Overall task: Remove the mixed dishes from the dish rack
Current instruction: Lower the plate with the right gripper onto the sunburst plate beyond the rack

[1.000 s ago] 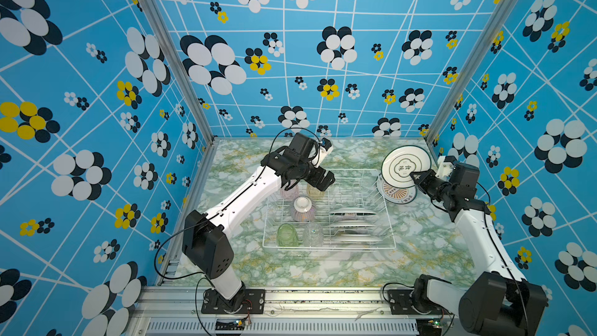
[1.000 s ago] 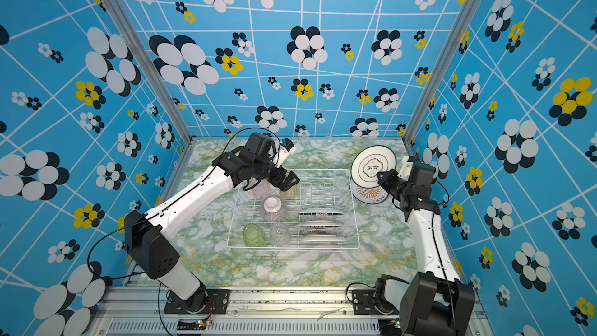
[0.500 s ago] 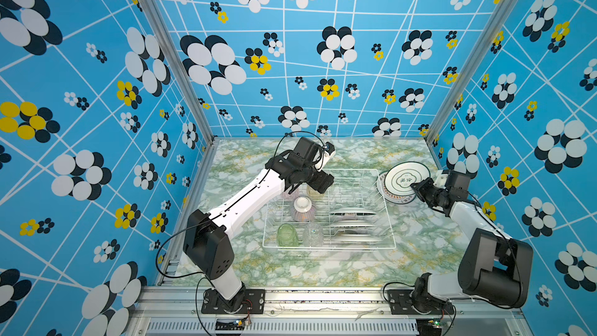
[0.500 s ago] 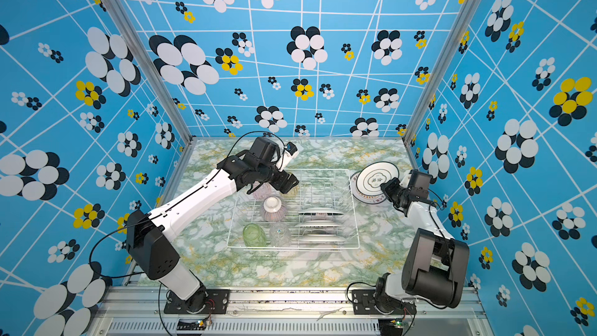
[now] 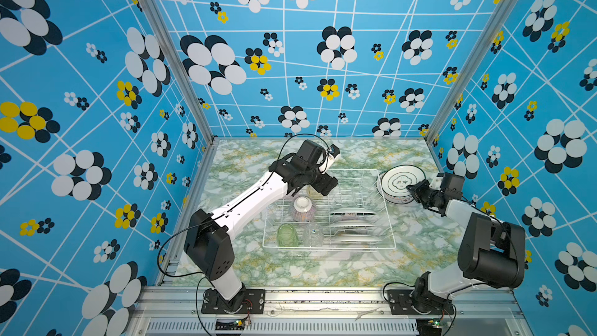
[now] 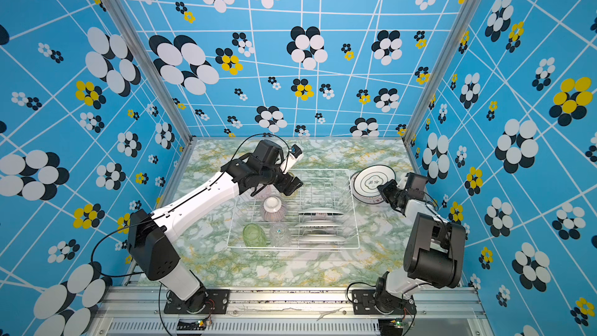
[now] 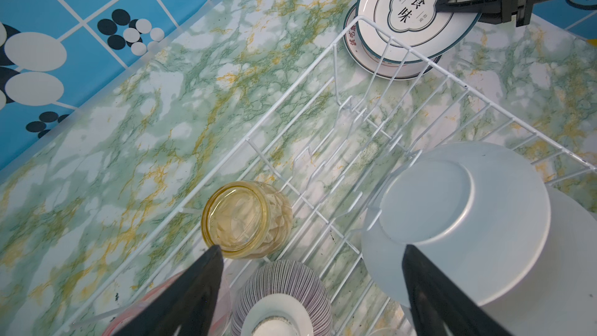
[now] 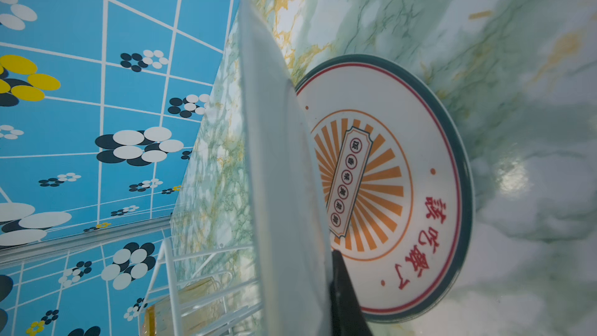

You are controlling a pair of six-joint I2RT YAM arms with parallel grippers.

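Observation:
The robot's right gripper should lower the green-rimmed plate [image 5: 400,179] and nudge it square before the robot unloads more, because it hangs tilted and off-centre over the sunburst plate [image 8: 360,190].
The white wire dish rack [image 5: 329,247] holds an upturned pink-striped bowl [image 5: 303,210], a green tumbler [image 5: 287,235], a clear tumbler [image 5: 312,234] and upright white plates [image 5: 350,213]. My left gripper [image 5: 321,185] hovers open over the rack's far left part. In the left wrist view its fingers [image 7: 206,286] straddle the bowl [image 7: 281,295], with a yellow tumbler [image 7: 245,221] just beyond and a pink tumbler [image 7: 155,305] under one finger. My right gripper [image 5: 416,192] is shut on a green-rimmed plate [image 5: 400,181]. It is tilted just above a sunburst plate [image 8: 387,189] lying on the table.
The marble-patterned table [image 5: 323,269] is boxed in by blue flowered walls on three sides. The sunburst plate [image 5: 395,201] lies close to the rack's far right corner. The rack's plate dividers [image 7: 355,130] near the left gripper stand bare.
The right gripper brought its plate down at a tilt over the sunburst plate. The left gripper shifted a little over the rack and its jaws narrowed slightly.

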